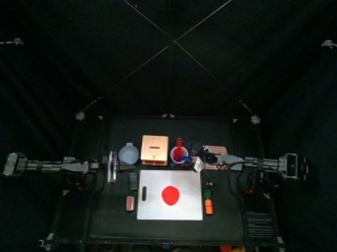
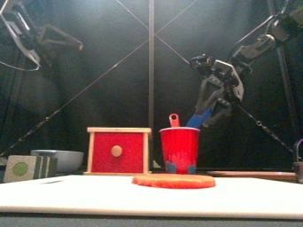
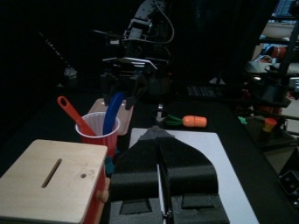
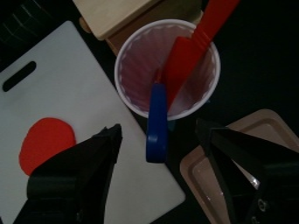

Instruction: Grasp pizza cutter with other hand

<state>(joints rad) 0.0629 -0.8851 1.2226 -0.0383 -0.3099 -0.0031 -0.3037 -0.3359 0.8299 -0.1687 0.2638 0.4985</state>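
The blue utensil rests slanted over the cup's rim, apart from the red utensil's handle, so the blue utensil will come out by itself when the robot lifts.
Nothing sticks out ahead of my left gripper's tips. The jaws are nearly closed, with nothing between them. In the top view the left gripper is left of the white board. My right gripper is open, just right of a red cup holding a blue and a red utensil, with its fingers around the blue handle. It hangs up and to the right of the cup in the front view.
A red disc lies on the board. A wooden box stands left of the cup, and a grey bowl further left. An orange toy carrot lies right of the board, and a pinkish block left of it.
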